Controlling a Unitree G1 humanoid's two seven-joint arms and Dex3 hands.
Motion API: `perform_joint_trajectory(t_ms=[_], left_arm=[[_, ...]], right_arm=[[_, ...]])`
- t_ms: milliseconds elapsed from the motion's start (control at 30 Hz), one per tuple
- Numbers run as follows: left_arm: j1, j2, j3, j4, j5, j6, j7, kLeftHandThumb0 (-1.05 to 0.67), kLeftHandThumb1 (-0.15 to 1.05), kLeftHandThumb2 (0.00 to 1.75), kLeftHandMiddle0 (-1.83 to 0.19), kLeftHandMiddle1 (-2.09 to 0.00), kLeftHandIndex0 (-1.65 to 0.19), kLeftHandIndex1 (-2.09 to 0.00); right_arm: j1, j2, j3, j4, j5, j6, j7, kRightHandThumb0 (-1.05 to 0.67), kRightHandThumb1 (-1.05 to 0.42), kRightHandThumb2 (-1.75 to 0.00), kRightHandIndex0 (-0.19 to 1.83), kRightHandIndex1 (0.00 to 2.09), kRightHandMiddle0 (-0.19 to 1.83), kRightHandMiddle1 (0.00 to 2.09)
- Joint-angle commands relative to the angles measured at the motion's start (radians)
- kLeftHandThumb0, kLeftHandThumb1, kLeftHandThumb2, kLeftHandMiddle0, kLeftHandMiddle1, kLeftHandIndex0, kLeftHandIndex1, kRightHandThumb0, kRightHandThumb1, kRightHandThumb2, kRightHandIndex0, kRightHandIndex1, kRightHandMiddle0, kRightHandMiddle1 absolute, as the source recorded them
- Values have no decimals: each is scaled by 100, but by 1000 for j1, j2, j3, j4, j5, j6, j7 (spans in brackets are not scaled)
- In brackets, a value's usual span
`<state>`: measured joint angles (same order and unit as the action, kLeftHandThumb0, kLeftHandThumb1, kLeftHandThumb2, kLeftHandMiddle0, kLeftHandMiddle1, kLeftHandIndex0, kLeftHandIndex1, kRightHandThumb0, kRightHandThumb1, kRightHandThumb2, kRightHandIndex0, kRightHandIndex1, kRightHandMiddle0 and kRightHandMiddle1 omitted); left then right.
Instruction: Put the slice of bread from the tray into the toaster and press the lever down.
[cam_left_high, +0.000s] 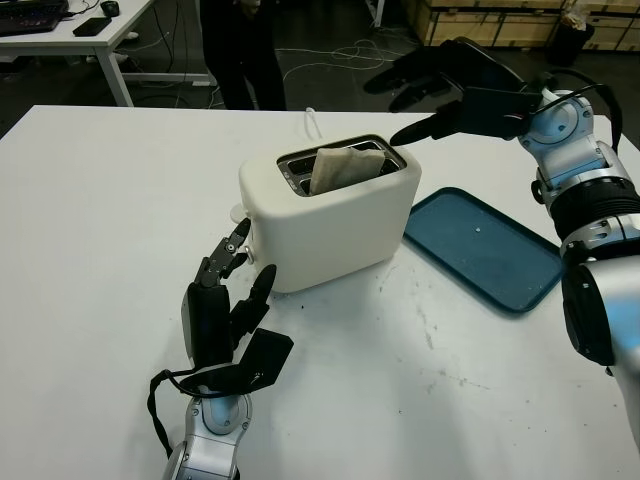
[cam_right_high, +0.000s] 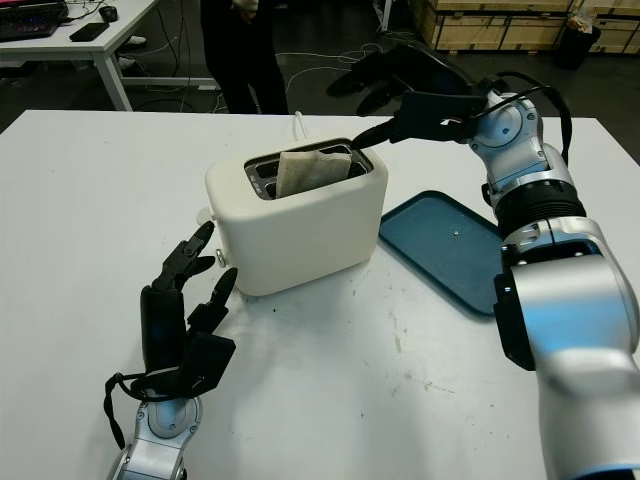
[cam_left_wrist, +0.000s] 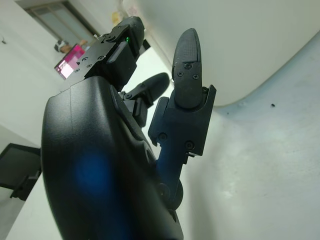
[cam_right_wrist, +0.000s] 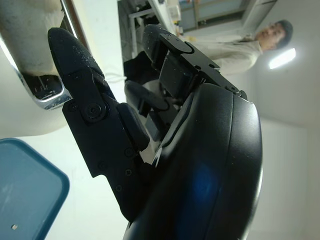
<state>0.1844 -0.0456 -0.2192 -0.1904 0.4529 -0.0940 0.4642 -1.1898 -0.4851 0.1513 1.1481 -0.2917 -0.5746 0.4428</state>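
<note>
I expect the bread (cam_left_high: 346, 170) to settle a little lower when I push it down, because a corner of the slice of bread (cam_left_high: 323, 155) stands high above the slot.
A cream toaster (cam_left_high: 325, 215) stands mid-table with the bread slice (cam_left_high: 343, 167) upright in its slot, the top edge sticking out. The blue tray (cam_left_high: 485, 250) to its right holds nothing. My right hand (cam_left_high: 400, 105) hovers open just above and behind the toaster's right end, its thumb tip close to the slot's chrome rim (cam_right_wrist: 47, 90). At the toaster's left end my left hand (cam_left_high: 240, 270) is open and low over the table, its fingertips (cam_left_wrist: 187, 65) just short of the small white lever (cam_left_high: 238, 212) on that end face.
A person in a light top and dark trousers (cam_left_high: 240, 50) stands behind the table's far edge. The toaster's white cord (cam_left_high: 312, 122) runs off the back. A desk (cam_left_high: 70, 30) and floor cables lie beyond. Bare tabletop stretches in front of the toaster.
</note>
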Motion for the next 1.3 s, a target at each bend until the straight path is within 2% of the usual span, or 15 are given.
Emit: perform_joint_trajectory(t_ms=[0,433,867,1133,1267], left_arm=[[-8,-20,2,11,6,-8,6,-47,92,26,-31,-98,-55,-1],[-3,-23,3,16,-1,-21,8,-47,92,26,-30,-100,-55,-1],[9,-25,-1,1,2,-16,5,-46,92,27,-30,-100,-54,0],[10,-25,-2,7,8,-22,13,-47,92,27,-31,-99,-55,0],[14,-29,-3,5,0,-18,13,-47,92,27,-31,-99,-55,0]], right_arm=[[6,12,1,-16,6,-15,-8,-77,-69,-1,78,45,83,3],[32,42,9,-64,10,-39,16,-67,-66,0,82,53,93,6],[46,68,48,-57,4,-33,79,-60,-63,0,80,53,93,4],[54,75,92,-32,-53,-61,9,-59,-63,0,84,56,95,4],[58,80,112,-21,-86,-63,-47,-50,-66,-1,87,57,97,4]])
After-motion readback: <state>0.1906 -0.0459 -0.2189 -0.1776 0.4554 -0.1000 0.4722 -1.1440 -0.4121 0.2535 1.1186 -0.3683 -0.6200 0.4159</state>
